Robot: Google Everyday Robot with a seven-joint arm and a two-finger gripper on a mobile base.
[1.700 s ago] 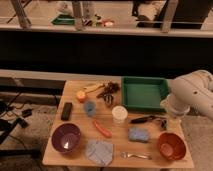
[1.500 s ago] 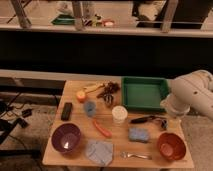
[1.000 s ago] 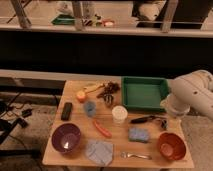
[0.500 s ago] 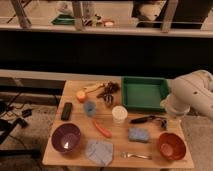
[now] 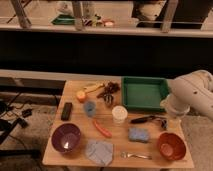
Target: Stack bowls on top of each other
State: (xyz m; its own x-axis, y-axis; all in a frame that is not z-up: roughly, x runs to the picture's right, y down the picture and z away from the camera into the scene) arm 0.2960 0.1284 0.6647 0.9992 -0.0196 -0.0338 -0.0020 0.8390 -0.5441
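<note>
The orange-red bowl (image 5: 172, 147) will sit down inside the purple bowl when I lower it, because the purple bowl's opening (image 5: 66, 136) looks a little wider than the orange-red bowl.
The dark purple bowl (image 5: 66, 138) stands upright at the table's front left corner. The glossy orange-red bowl (image 5: 171, 145) stands upright at the front right corner, far apart from the purple one. My white arm (image 5: 192, 95) reaches in from the right, over the table's right edge. The gripper (image 5: 167, 122) hangs below it, between the green tray (image 5: 145, 93) and the orange-red bowl, a little above and behind that bowl. It is open, and nothing shows between its fingers.
A white cup (image 5: 119, 114) stands mid-table. A black-handled tool (image 5: 145, 119) and a blue sponge (image 5: 138, 134) lie between the bowls' sides, with a fork (image 5: 135, 155), a grey-blue cloth (image 5: 100, 151) and a red stick-shaped item (image 5: 102, 129). Further left are a small blue cup (image 5: 90, 108) and a black block (image 5: 66, 110).
</note>
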